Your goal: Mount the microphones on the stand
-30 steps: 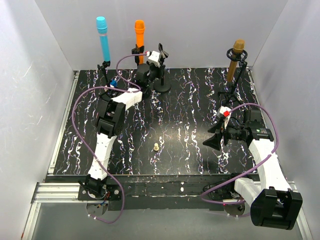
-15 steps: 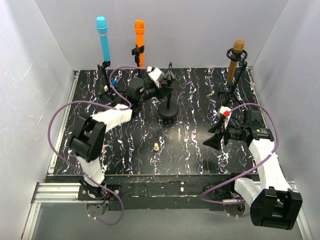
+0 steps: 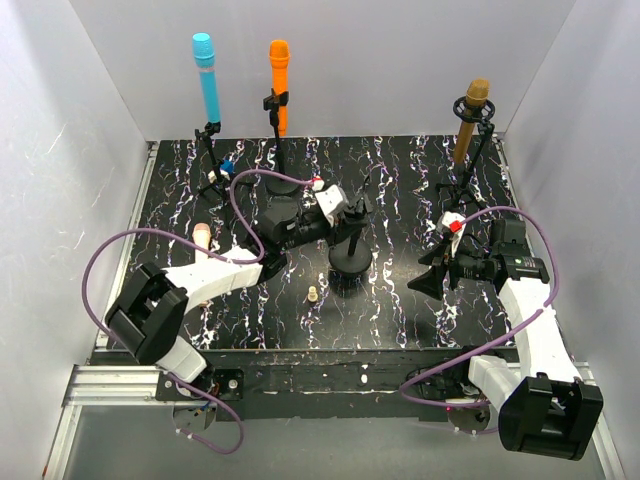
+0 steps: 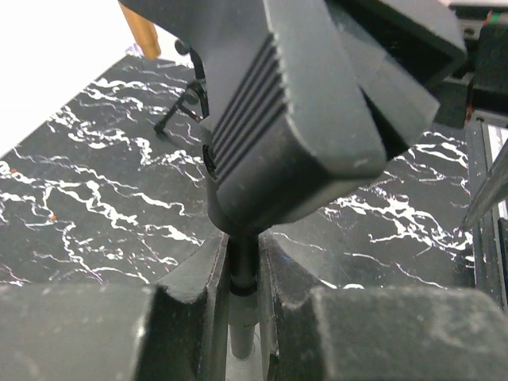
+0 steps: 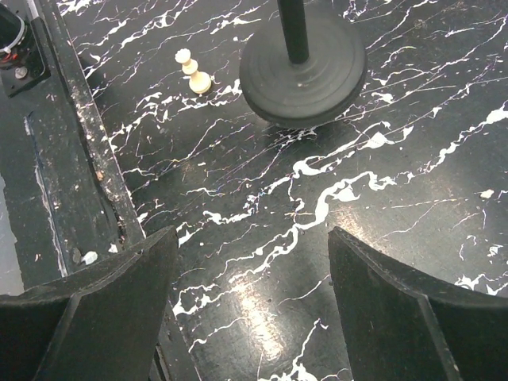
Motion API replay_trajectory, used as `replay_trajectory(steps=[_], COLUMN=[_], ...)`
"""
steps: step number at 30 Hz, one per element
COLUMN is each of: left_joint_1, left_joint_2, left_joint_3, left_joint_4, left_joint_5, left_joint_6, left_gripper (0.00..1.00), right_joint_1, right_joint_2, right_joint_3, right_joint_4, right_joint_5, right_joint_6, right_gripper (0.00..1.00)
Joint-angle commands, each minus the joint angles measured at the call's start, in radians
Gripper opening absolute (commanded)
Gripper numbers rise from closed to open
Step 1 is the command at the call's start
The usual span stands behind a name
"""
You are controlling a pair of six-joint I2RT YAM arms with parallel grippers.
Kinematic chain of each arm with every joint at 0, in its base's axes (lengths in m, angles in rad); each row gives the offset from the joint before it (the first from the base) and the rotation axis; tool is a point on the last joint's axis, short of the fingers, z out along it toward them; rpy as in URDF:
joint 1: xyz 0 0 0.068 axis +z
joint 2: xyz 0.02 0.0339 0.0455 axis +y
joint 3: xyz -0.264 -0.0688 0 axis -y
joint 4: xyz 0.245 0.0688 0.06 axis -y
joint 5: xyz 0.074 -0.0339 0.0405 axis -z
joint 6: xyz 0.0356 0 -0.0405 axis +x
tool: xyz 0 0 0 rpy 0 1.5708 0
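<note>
I should keep lowering the stand's pole with my left gripper until the stand's round base [image 3: 350, 262], facing down over clear marbled mat, sits flat, and then release it.
My left gripper [image 3: 350, 212] [image 4: 242, 266] is shut on the thin pole [image 4: 242, 262] of a black stand. The stand's round base [image 3: 350, 266] [image 5: 305, 67] hangs in the air above mid-table and its ribbed clip [image 4: 294, 135] is empty. A light blue microphone [image 3: 208, 80], an orange one [image 3: 279, 75] and a golden-brown one [image 3: 472, 120] sit upright in stands along the back. One end of a pale pink microphone [image 3: 202, 238] shows on the table beside the left arm. My right gripper [image 3: 428, 276] [image 5: 254, 309] hovers open over the bare mat, right of the held stand.
A tiny beige peg [image 3: 312, 294] [image 5: 193, 71] stands near the stand's base, toward the front. White walls enclose the black marbled mat [image 3: 400, 180] on three sides. The table's front edge [image 5: 71, 143] lies close to my right gripper. Purple cables loop over both arms.
My left arm has pulled the black stand from the back of the table forward to the middle, folding its elbow out to the left. The right arm has not moved.
</note>
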Motion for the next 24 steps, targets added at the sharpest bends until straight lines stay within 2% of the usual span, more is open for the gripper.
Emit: replay_trajectory(steps=[1,14,16,24], left_joint_1=[-0.010,-0.016,-0.016,-0.016], left_joint_2=[0.014,0.118,0.108,-0.024], left_joint_3=[0.003,0.005,-0.008,-0.083], left_joint_4=[0.083,0.143,0.127,0.035], left_joint_5=[0.026,0.056,0.046,-0.022], left_joint_6=[0.023,0.016,0.026,0.048], left_gripper=[0.00,0.01,0.20,0.63], right_joint_1=[-0.013,-0.019,-0.017,-0.019], right_joint_2=[-0.008,0.006,0.008,0.015], right_joint_3=[0.017,0.017,0.018,0.018], right_joint_4=[0.011,0.011,0.011,0.009], right_joint_5=[-0.009,-0.004,-0.004,-0.004], right_joint_6=[-0.011,-0.012,-0.014,-0.012], right_gripper=[0.83,0.83,0.83,0.83])
